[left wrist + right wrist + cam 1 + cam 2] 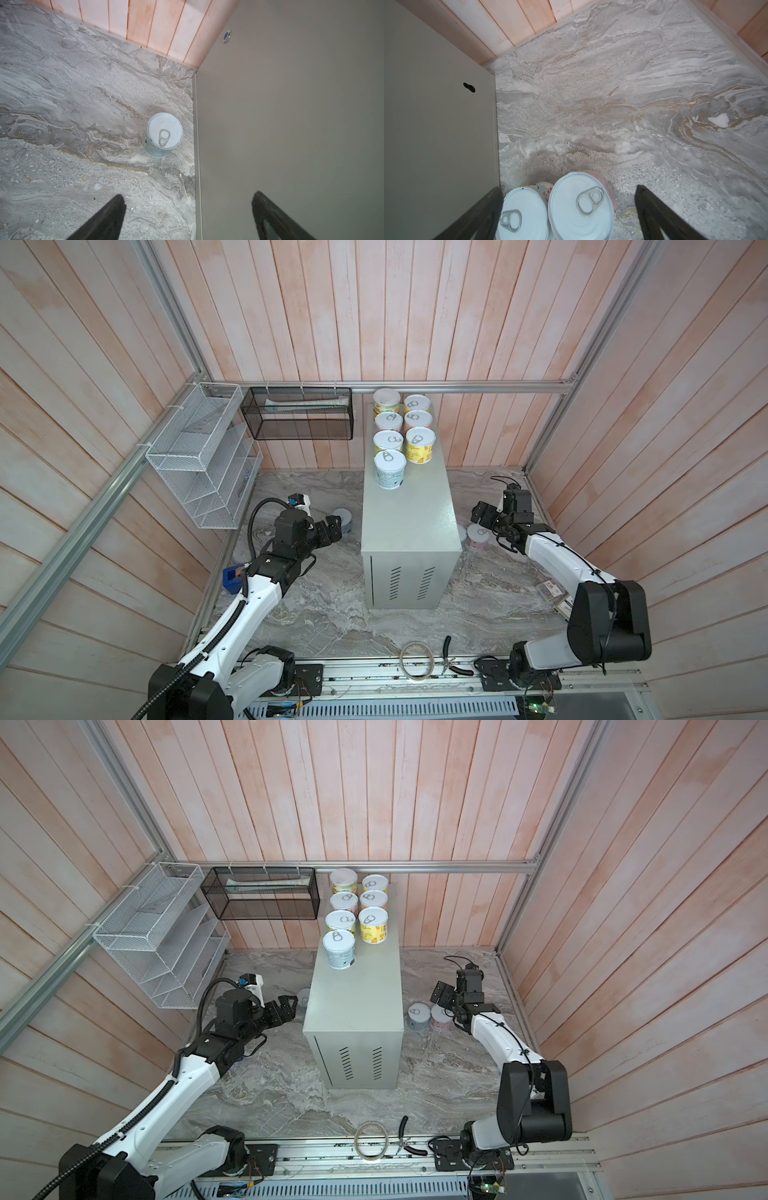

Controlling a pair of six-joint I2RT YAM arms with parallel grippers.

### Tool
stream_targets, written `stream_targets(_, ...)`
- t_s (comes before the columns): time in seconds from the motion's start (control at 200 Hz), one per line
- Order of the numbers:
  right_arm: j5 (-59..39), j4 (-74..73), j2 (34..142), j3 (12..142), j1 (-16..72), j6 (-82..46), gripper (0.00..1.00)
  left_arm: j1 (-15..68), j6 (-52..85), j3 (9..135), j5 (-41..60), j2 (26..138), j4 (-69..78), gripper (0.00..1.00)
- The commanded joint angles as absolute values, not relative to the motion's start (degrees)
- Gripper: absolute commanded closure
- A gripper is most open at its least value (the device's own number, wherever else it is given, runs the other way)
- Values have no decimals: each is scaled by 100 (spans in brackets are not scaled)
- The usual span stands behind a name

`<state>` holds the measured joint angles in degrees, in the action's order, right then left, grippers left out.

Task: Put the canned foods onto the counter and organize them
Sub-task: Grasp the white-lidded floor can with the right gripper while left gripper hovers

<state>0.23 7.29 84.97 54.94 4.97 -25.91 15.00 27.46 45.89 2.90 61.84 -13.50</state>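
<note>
The row ending at the yellow can is shorter than its neighbor on the counter, so my right gripper should add the pink can there first.
The counter stands mid-table, and several canned foods are lined up in two rows at its far end. A pale blue-white can stands upright on the marble by the counter's left side. My left gripper is open, short of that can, holding nothing. By the counter's right side stand a pale can and a pink can, touching each other. My right gripper hangs open over this pair, its fingers either side of both.
A white wire rack and a black mesh basket hang on the back left walls. A tape roll and pliers lie at the front edge. A blue block sits at the left edge, and packets lie under the right arm.
</note>
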Motion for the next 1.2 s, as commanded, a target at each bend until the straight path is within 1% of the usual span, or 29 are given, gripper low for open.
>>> stream_targets(0.0, -183, 659, 8799, 5715, 451, -2707, 2, 1481, 2731, 4484, 422, 6272, -1148, 3)
stream_targets(0.38, -562, 590, 9372, 5631, 438, -2900, 8, 1487, 2646, 4518, 417, 6432, -1134, 4)
stream_targets(0.62, -561, 632, 9318, 5268, 441, -2936, 10, 1488, 2619, 4527, 470, 6578, -1127, 5)
stream_targets(0.825, -359, 862, 9207, 5056, 439, -2823, 10, 1494, 2645, 4448, 491, 6601, -1055, 5)
stream_targets(1.195, 588, 1144, 8895, 4786, 440, -2804, 10, 1493, 2646, 4463, 501, 6685, -995, 6)
